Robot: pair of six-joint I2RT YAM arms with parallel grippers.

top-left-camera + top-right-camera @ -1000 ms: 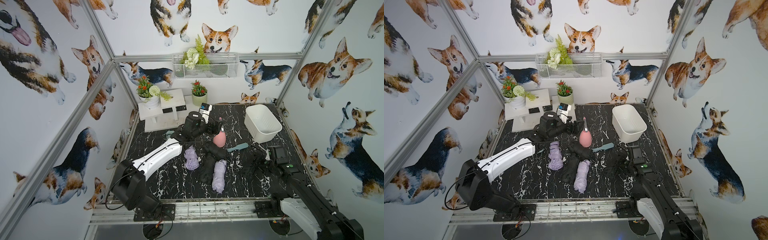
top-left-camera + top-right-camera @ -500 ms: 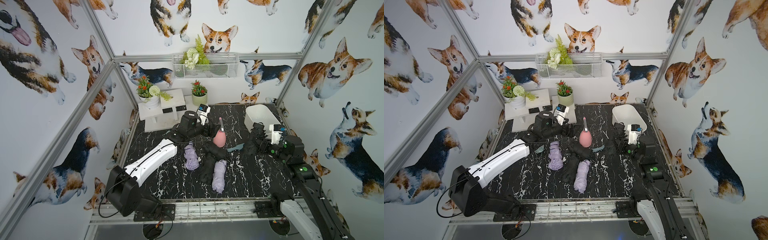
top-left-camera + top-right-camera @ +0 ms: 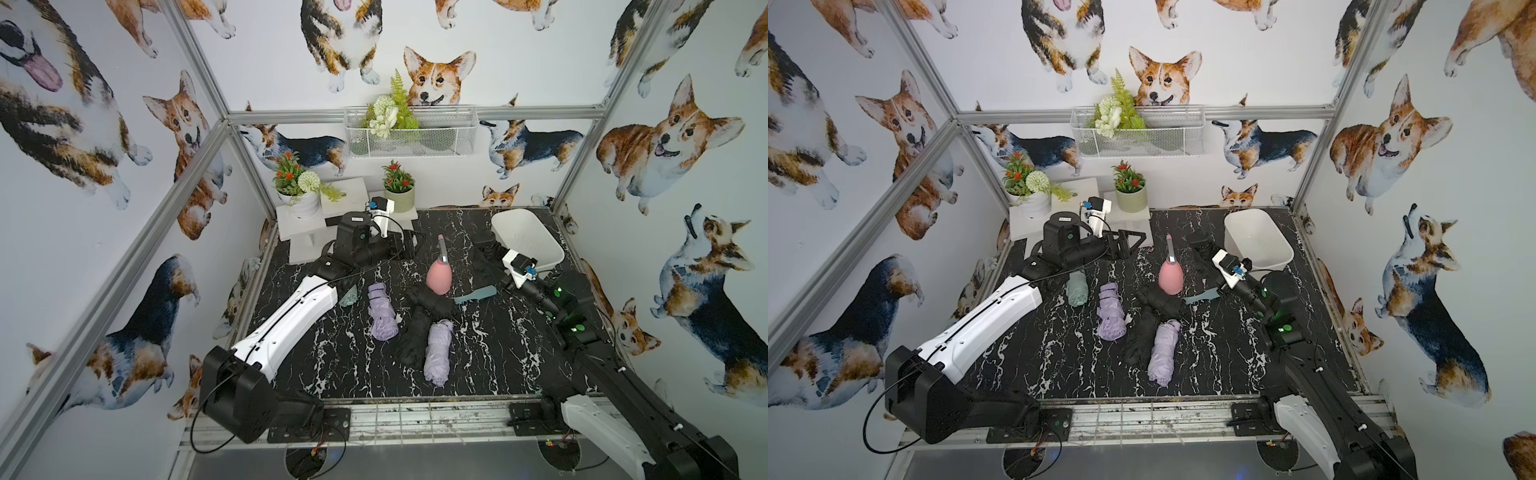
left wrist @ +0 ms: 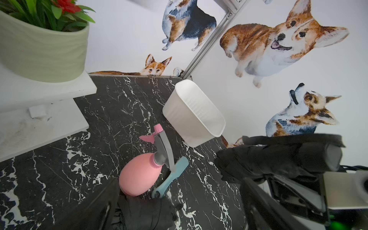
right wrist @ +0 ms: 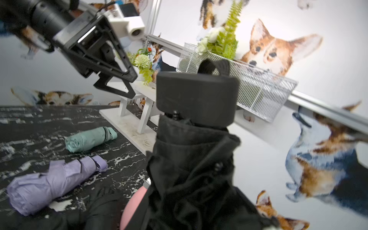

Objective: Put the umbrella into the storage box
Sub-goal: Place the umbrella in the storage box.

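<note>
I should take the black umbrella's handle end point(image 5: 197, 97) with my left gripper, as it is up in my right gripper, so that my right gripper can regrip the umbrella handle down.
My right gripper point(image 3: 491, 252) is shut on a folded black umbrella point(image 5: 195, 139) and holds it off the table, just left of the storage box point(image 3: 528, 241), a white ribbed tub at the back right. The umbrella's flat handle end point(image 5: 197, 95) points away from the wrist. In the left wrist view the held umbrella point(image 4: 278, 157) hangs to the right of the box point(image 4: 195, 113). My left gripper point(image 3: 407, 244) stands open and empty at the back, left of the pink spray bottle point(image 3: 438, 276). Its fingers point(image 4: 99, 205) frame another black umbrella point(image 4: 143, 213) on the table.
On the black marble table lie two lilac umbrellas point(image 3: 382, 311) point(image 3: 438, 353), a mint one point(image 3: 1077, 289), black ones point(image 3: 415, 340) and a teal brush point(image 3: 476, 294). White steps with plant pots point(image 3: 399, 199) stand at the back left. A wire basket point(image 3: 409, 133) hangs on the back wall.
My right arm has lifted the black umbrella from the front right of the table and carried it back towards the storage box. The left gripper has drawn back slightly, staying open.
</note>
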